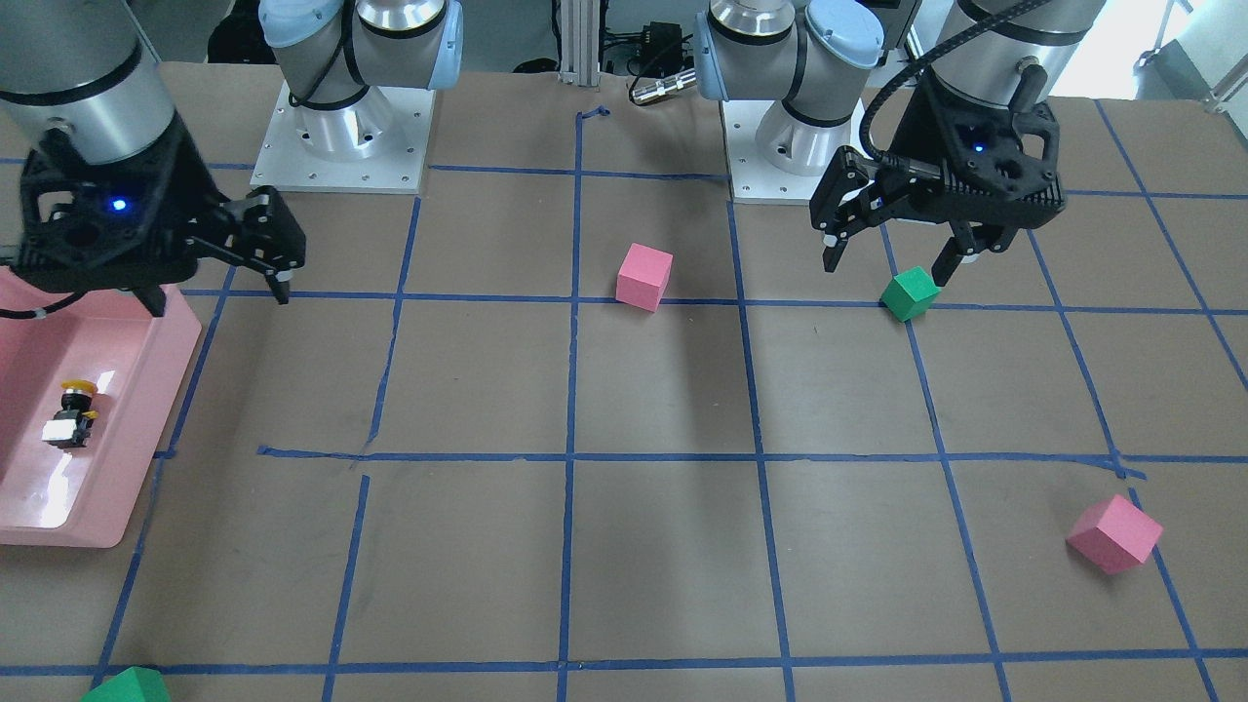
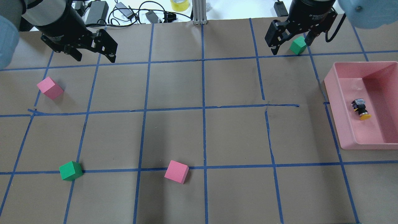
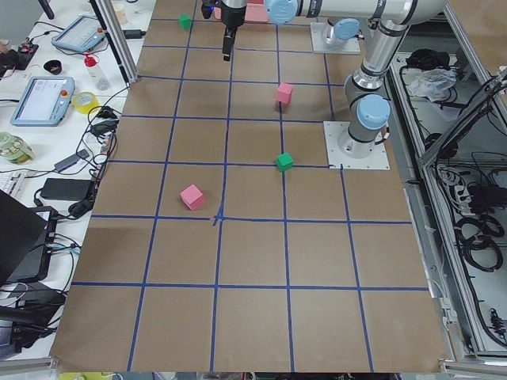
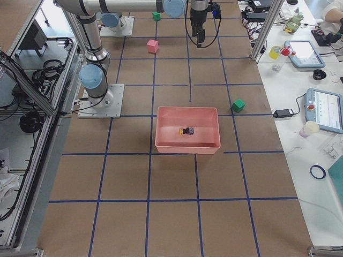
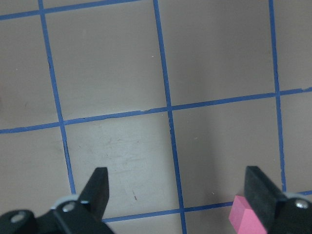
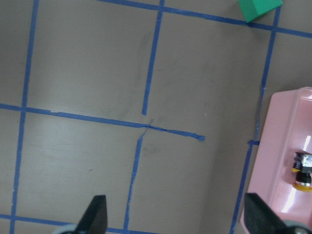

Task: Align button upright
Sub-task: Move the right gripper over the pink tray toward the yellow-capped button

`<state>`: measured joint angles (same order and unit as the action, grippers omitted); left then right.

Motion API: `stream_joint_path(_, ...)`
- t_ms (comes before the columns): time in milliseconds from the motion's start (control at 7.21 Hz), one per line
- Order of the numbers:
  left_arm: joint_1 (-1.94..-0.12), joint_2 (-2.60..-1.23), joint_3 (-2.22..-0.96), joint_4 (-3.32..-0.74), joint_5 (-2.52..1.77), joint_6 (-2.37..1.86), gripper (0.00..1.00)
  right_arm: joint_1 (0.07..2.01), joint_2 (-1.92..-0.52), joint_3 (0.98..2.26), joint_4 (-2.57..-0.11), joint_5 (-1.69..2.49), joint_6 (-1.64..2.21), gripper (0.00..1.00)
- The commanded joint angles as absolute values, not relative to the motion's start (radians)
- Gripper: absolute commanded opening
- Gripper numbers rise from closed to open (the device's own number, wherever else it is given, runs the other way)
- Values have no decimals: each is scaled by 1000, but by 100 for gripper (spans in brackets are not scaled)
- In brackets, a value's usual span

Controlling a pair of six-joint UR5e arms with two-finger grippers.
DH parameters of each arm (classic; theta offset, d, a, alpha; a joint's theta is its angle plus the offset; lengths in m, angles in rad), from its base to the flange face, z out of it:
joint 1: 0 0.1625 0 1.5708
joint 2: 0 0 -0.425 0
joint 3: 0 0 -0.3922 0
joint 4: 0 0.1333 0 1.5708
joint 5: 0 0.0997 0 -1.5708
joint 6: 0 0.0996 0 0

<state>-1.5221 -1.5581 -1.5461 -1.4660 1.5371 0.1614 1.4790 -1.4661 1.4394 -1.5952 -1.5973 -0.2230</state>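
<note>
The button (image 1: 72, 413) has a boxy, flat-sided body (image 1: 66, 432) behind its round cap, so it will stay steady on its side when I put it down.
The button (image 2: 360, 109) lies on its side in the pink tray (image 2: 345, 124), its yellow cap toward the robot. It also shows in the front view (image 1: 70, 414), the right side view (image 4: 187, 131) and the right wrist view (image 6: 302, 175). My right gripper (image 2: 290, 46) hangs open and empty high above the table, beyond the tray's far left corner. In its wrist view (image 6: 175, 217) the tray is at the right edge. My left gripper (image 2: 94, 56) is open and empty on the far left of the table, also seen in its wrist view (image 5: 178, 195).
A green cube (image 2: 298, 45) sits under the right gripper's side. A pink cube (image 2: 49, 88) lies near the left gripper and shows in the left wrist view (image 5: 243, 219). Another green cube (image 2: 71, 170) and pink cube (image 2: 176, 171) lie nearer the robot.
</note>
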Motion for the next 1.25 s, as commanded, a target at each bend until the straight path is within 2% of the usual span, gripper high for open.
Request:
stream_joint_path(0,-1523,-1559,-1546,-1470,1539,164,100,1303,-1441,1465,-1623,-1604,-244,100)
stream_joint_path(416,-1523,-1566,-1551,-1514,1534,164,100,1116,-1381,1576,-1809,-1594,-325,99)
stream_joint_path(694,-1523,-1568,-1537,-1508,1542,140,100,999,-1313,1656,-1965,-1591,-516,98)
stream_joint_path(1110,-1522,-1569,-1532,-1485,1589,80,100,965,-1235,1729,-2124,-1591,-518,96)
